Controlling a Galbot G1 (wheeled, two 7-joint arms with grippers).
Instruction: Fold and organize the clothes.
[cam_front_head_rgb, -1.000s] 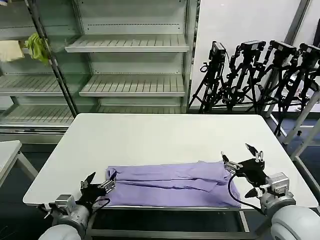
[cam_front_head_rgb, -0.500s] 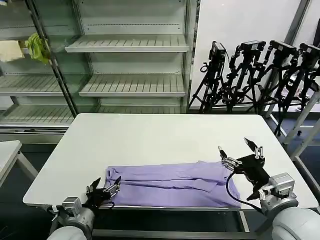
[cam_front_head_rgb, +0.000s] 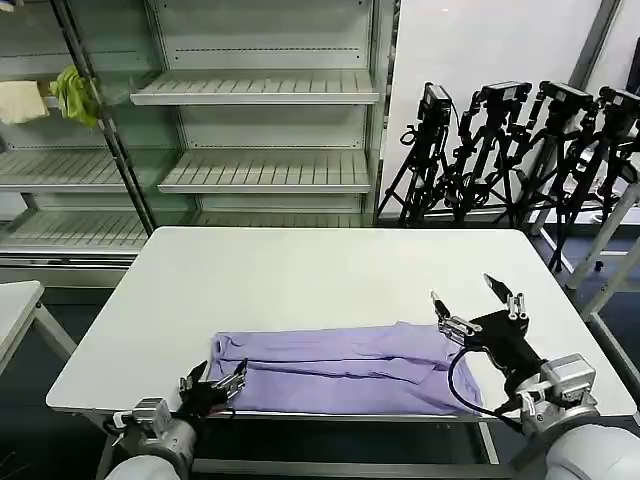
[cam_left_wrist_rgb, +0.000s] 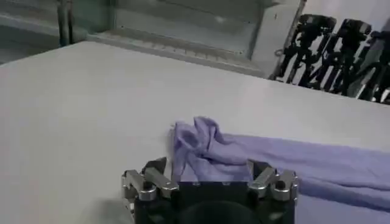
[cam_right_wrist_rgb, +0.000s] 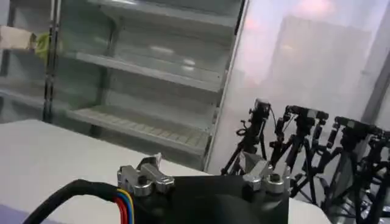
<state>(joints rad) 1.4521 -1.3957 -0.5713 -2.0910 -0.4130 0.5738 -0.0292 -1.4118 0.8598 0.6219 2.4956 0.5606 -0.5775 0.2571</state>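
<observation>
The lavender T-shirt's far end (cam_front_head_rgb: 458, 384) lies free below my open right gripper, so the whole lavender T-shirt (cam_front_head_rgb: 325, 373) will slide along when I pull its bunched end.
The clothes are one lavender T-shirt (cam_front_head_rgb: 340, 368), folded into a long band along the near edge of the white table (cam_front_head_rgb: 320, 275). My left gripper (cam_front_head_rgb: 213, 383) sits low at the table's near edge, by the shirt's bunched left end, fingers spread open. In the left wrist view that crumpled end (cam_left_wrist_rgb: 201, 143) lies just ahead of the left gripper (cam_left_wrist_rgb: 205, 167), and the band runs off to one side. My right gripper (cam_front_head_rgb: 475, 303) hovers open over the shirt's right end, tilted upward. In the right wrist view the right gripper (cam_right_wrist_rgb: 204, 164) holds nothing and faces the shelves.
Metal shelving (cam_front_head_rgb: 260, 90) stands behind the table, with a yellow-green cloth (cam_front_head_rgb: 73, 93) and a cream cloth (cam_front_head_rgb: 20, 100) hanging at its left. Several black camera tripods (cam_front_head_rgb: 520, 150) crowd the back right. A second small table (cam_front_head_rgb: 15, 300) shows at the left edge.
The left gripper has dropped lower and slid right along the near edge toward the shirt's left end. The right gripper has lifted slightly and shifted left over the right end.
</observation>
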